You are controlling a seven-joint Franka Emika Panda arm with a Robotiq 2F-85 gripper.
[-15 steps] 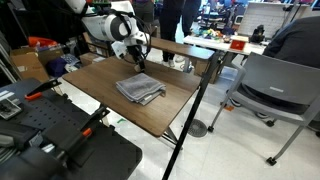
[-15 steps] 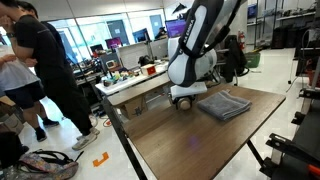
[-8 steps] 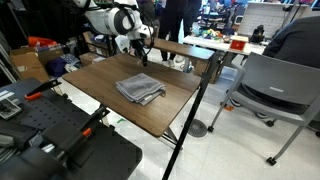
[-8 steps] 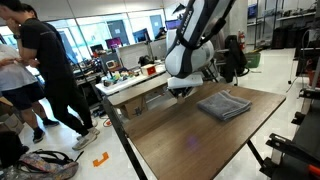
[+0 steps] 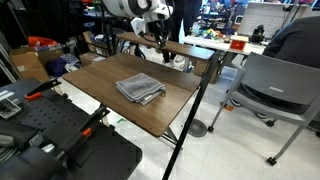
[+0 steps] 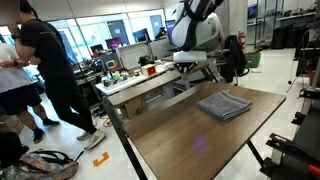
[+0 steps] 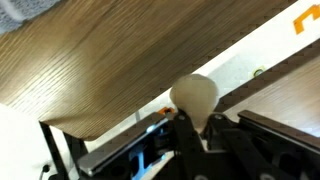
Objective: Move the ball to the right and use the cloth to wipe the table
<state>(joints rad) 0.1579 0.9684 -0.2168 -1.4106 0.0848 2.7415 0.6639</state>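
Observation:
The robot's fingers have hold of the ball (image 7: 195, 96), and the wood (image 5: 173, 83) beside the grey cloth is clear, so the gripper should go on bringing the ball down until it rests there.
In the wrist view my gripper (image 7: 196, 116) is shut on the ball (image 7: 195, 98), a small pale tan thing with a rounded end, held at the tips of the black fingers above the table's wood-grain edge (image 7: 100, 60). In both exterior views the gripper (image 5: 158, 38) (image 6: 193, 66) hangs well above the far edge of the brown table (image 5: 95, 80) (image 6: 190, 150); the ball can be seen there at the fingertips. The grey folded cloth (image 5: 138, 88) (image 6: 224, 104) lies flat on the table, apart from the gripper.
A narrower brown table (image 5: 205, 50) stands just behind the gripper. A grey chair (image 5: 265, 85) is beside the table. Black equipment (image 5: 50, 135) sits at the near corner. People (image 6: 40, 70) stand by a cluttered desk (image 6: 135, 75).
The jaws shut on the ball at the table's far edge. The arm then rose, lifting the ball off the tabletop. The cloth has not moved.

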